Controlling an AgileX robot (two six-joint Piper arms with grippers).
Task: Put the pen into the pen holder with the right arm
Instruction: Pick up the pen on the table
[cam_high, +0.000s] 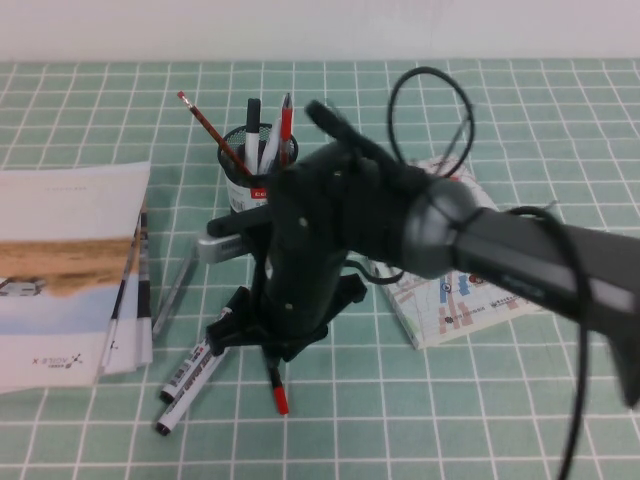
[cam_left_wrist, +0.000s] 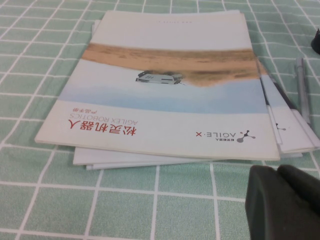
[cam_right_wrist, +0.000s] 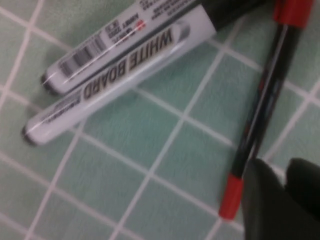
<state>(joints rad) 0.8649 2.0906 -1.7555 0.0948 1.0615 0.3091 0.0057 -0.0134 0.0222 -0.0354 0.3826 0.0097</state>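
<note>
The pen's black body lies clear of the white markers, so the robot's right gripper should go on toward the red cap and close just below that cap.
The pen, black with a red end, lies on the green checked mat in front of the right arm; only its near end shows in the high view. In the right wrist view the pen lies flat on the mat. My right gripper hangs low just beside its red tail, fingers close together and holding nothing. In the high view the right gripper is plainly seen near the middle, over the pen. The black mesh pen holder stands behind, with several pens in it. My left gripper is shut and empty next to the booklets.
Two white-barrelled board markers lie just left of the pen, also in the right wrist view. A stack of booklets covers the left side, with a grey pen by it. A map leaflet lies on the right.
</note>
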